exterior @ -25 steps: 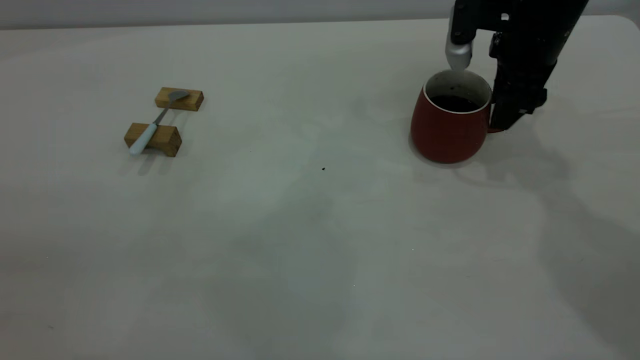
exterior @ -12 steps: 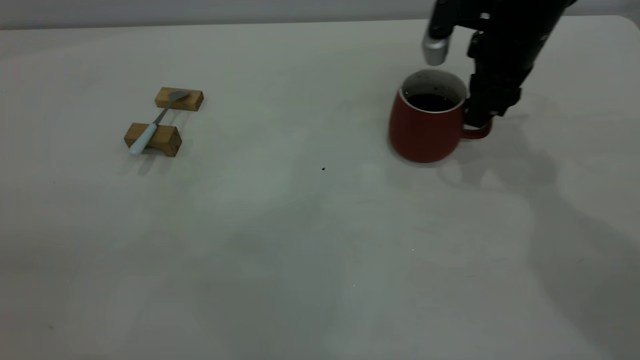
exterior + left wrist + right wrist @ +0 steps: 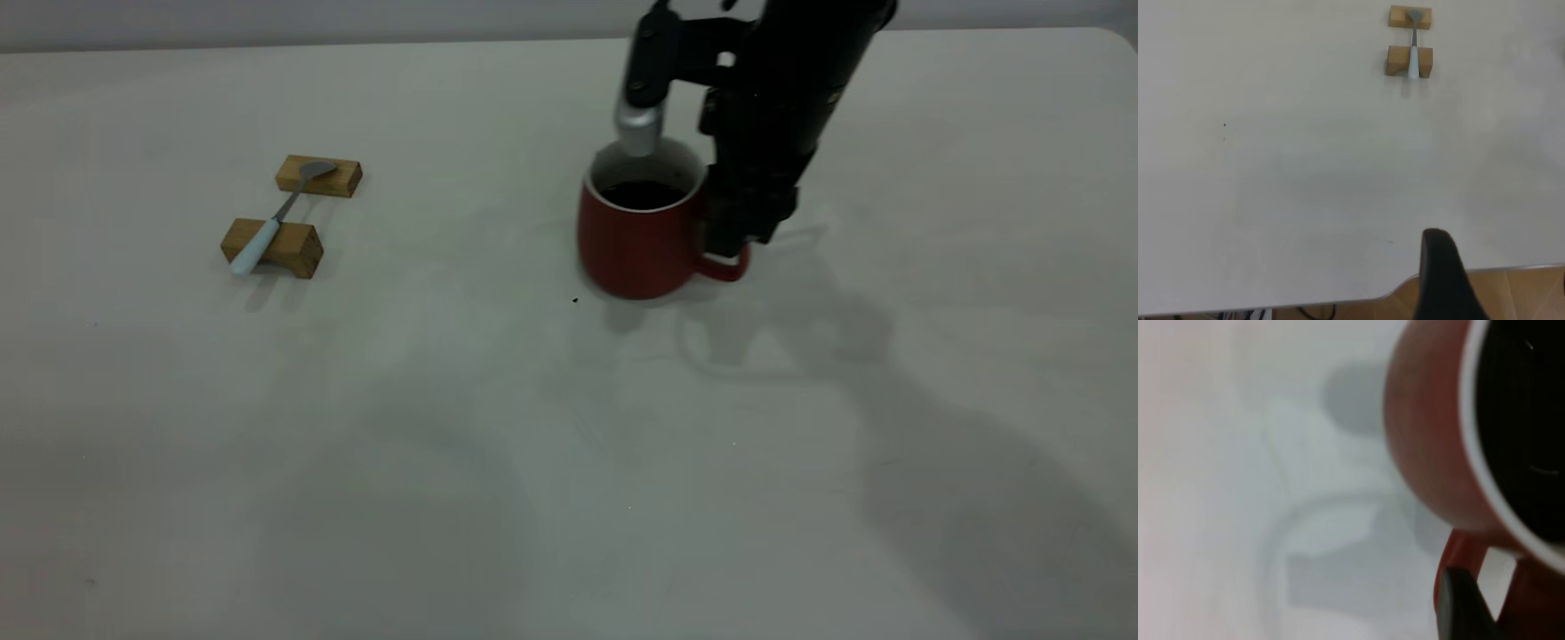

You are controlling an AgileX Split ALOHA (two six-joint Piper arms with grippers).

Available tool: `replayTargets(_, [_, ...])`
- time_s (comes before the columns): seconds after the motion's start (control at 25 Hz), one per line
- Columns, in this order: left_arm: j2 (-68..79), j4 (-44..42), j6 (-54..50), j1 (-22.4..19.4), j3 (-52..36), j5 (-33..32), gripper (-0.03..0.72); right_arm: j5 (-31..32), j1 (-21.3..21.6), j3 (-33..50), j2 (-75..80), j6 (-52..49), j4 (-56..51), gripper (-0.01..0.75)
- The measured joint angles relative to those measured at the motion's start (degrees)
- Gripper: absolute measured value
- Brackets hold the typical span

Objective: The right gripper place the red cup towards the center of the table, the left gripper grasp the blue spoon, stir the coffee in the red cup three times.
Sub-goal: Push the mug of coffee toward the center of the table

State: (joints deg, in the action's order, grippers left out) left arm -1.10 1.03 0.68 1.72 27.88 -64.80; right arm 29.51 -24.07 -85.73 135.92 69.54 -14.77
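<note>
The red cup [image 3: 637, 247] stands upright on the table, still short of the center, so my right gripper should keep easing it toward the center [image 3: 549, 304] by its handle before letting go.
The red cup [image 3: 633, 244], with dark coffee [image 3: 642, 194] inside, stands on the table [image 3: 444, 444] near its middle, with shadows on the tabletop beside it. My right gripper [image 3: 731, 244] comes down from above and is shut on the cup's handle [image 3: 1459, 553]. In the right wrist view a black finger [image 3: 1457, 607] presses against that handle. The blue spoon [image 3: 267, 227] lies across two wooden blocks at the left. The left gripper is outside the exterior view. Its wrist view shows one black finger [image 3: 1441, 267] by the table's edge, far from the spoon [image 3: 1413, 57].
The spoon's bowl rests on the far wooden block [image 3: 318, 175] and its handle on the near one [image 3: 272, 247]. A tiny dark speck [image 3: 575, 300] lies just left of the cup. The table's rounded corner [image 3: 1391, 293] and brown floor show beside the left finger.
My right gripper has moved the red cup leftward from the right side to near the middle of the table. The spoon and blocks have not moved.
</note>
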Motion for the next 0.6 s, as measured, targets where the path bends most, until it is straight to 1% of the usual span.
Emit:
replayTargets(0.44, [0.0,0.0,0.0,0.0,0.0,0.0,0.498,-1.69,-5.87,0.0,0.2,-0.05,-5.61,0.337])
replayTargets(0.52, [0.0,0.0,0.0,0.0,0.0,0.0,0.498,-1.69,-6.19,0.0,0.2,-0.56,-7.09,0.358])
replayTargets(0.6, [0.0,0.0,0.0,0.0,0.0,0.0,0.498,-1.64,-6.24,0.0,0.2,-2.09,-8.1,0.404])
